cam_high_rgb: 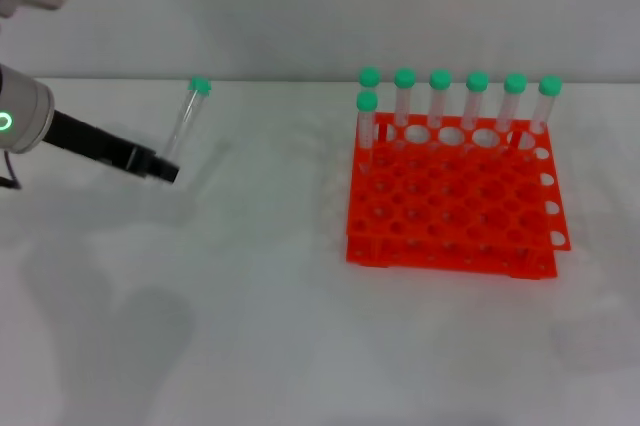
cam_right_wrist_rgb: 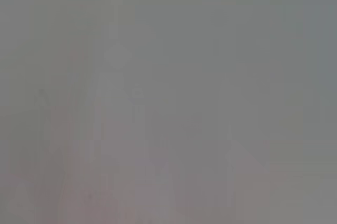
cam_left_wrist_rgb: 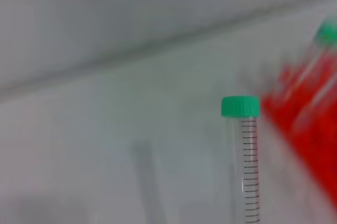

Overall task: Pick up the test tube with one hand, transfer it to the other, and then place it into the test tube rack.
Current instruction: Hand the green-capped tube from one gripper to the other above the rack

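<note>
Next, my left gripper turns the test tube upright so that my right gripper can take it below the cap (cam_high_rgb: 193,102), because the test tube is tilted with its lower end (cam_high_rgb: 172,151) in my left gripper.
A clear test tube (cam_high_rgb: 185,124) with a green cap (cam_high_rgb: 200,86) hangs tilted above the white table at the left, its lower end in my left gripper (cam_high_rgb: 167,171), which is shut on it. The left wrist view shows the same tube (cam_left_wrist_rgb: 247,171) close up, with its printed scale and its cap (cam_left_wrist_rgb: 240,106) pointing away from the wrist. The orange-red test tube rack (cam_high_rgb: 440,250) stands on the table to the right, well apart from the held tube, and appears as a red blur (cam_left_wrist_rgb: 308,140) in the left wrist view. My right gripper does not show; its wrist view is a grey haze.
Several green-capped tubes (cam_high_rgb: 440,106) stand along the rack's back row, and one more (cam_high_rgb: 366,131) stands at the left end just in front of them. The table's far edge meets a pale wall (cam_high_rgb: 320,6).
</note>
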`<state>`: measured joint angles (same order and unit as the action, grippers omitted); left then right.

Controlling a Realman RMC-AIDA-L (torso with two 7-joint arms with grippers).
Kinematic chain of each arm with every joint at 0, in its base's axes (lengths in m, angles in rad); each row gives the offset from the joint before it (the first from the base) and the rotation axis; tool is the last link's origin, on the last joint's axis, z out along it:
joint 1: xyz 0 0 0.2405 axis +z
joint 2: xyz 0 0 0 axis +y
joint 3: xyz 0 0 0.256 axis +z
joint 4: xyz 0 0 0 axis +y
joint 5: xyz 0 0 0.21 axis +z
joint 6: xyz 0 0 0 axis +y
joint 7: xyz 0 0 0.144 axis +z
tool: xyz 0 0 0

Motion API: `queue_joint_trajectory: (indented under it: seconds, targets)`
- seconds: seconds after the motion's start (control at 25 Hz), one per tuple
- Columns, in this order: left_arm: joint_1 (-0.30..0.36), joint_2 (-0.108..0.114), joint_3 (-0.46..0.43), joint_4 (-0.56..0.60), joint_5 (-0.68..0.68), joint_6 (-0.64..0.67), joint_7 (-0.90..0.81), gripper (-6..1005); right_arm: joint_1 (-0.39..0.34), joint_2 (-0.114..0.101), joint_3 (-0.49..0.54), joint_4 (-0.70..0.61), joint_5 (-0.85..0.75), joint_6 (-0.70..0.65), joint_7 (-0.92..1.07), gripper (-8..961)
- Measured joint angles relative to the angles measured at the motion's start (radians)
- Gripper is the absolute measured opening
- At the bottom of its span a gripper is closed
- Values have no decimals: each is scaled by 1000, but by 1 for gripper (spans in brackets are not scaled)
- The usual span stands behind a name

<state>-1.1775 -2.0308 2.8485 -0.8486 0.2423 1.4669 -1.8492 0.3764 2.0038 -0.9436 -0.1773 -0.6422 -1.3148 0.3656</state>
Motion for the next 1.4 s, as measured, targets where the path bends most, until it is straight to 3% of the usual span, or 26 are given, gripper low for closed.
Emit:
queue_joint_trajectory:
  seconds: [0.12,0.24,0.44,0.52,0.68,0.96,1.16,1.4]
  targets:
    - [56,-4,0,-5,-155,8,100,218,-16,-1,-8,-32,-3,0,31,720]
    - [152,-9,0,3,-390,53,265,218,-28,-4,-32,-56,-4,3,61,720]
    - [318,-44,-1,38,-739,134,565,218,-46,-34,-125,-106,-4,7,157,718]
    - [383,-42,-2,110,-815,142,660,217,-50,-47,-165,-127,-4,7,192,718]
    - [468,-42,-2,219,-872,140,810,218,-53,-87,-242,-200,-65,7,316,717]
    - [549,-44,-3,384,-894,132,981,218,-9,-114,-248,-403,-386,-2,614,715]
    - [575,-45,-3,456,-887,132,1055,218,104,-105,-248,-464,-605,-53,806,714]
    - [583,-46,-3,496,-870,131,1089,217,186,-67,-291,-467,-649,-125,838,712]
